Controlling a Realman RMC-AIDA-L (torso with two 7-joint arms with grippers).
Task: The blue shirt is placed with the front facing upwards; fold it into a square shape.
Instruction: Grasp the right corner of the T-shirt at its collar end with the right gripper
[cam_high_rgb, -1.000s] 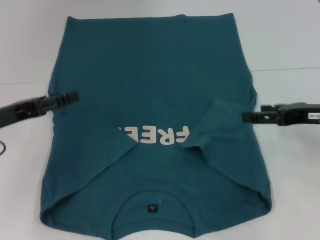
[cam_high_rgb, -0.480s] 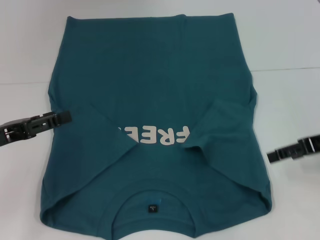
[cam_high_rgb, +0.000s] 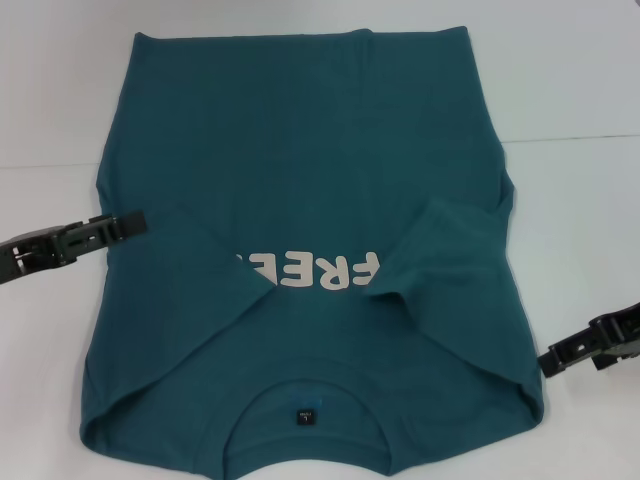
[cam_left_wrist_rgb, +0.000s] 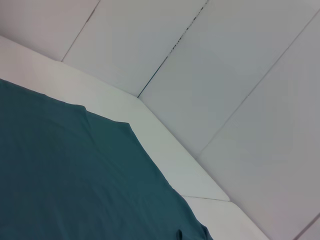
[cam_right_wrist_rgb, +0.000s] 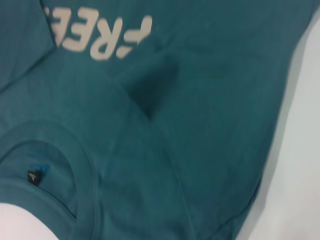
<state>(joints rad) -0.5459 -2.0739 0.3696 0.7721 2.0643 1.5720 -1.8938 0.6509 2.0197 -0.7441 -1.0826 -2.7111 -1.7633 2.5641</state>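
Observation:
The folded sleeve on my right gripper's side puckers (cam_high_rgb: 403, 303) close to the lettering. My right gripper should pinch the shirt's shoulder corner (cam_high_rgb: 530, 389) and pull the sleeve tight.
The blue shirt (cam_high_rgb: 310, 170) lies flat on the white table, front up, its collar (cam_high_rgb: 305, 385) and dark neck label (cam_high_rgb: 301, 417) at the near edge. Both sleeves are folded inward over the chest and partly cover the pale lettering (cam_high_rgb: 310, 270). My left gripper (cam_high_rgb: 138, 220) hovers at the shirt's left edge, level with the folded sleeve. Off the cloth to the right, my right gripper (cam_high_rgb: 548, 362) hangs near the shoulder corner. The right wrist view shows the shirt (cam_right_wrist_rgb: 200, 100), lettering (cam_right_wrist_rgb: 100, 35) and label (cam_right_wrist_rgb: 34, 176). The left wrist view shows the shirt's far part (cam_left_wrist_rgb: 65, 175).
The white table (cam_high_rgb: 570, 90) extends beyond the shirt on both sides and at the back. A seam line in the table (cam_high_rgb: 570, 137) runs across at the right. White panels (cam_left_wrist_rgb: 225, 75) rise behind the table in the left wrist view.
My right gripper has sunk lower along the shirt's right edge, moving toward the near side and outward. The left gripper has shifted slightly nearer and outward. The shirt lies unchanged.

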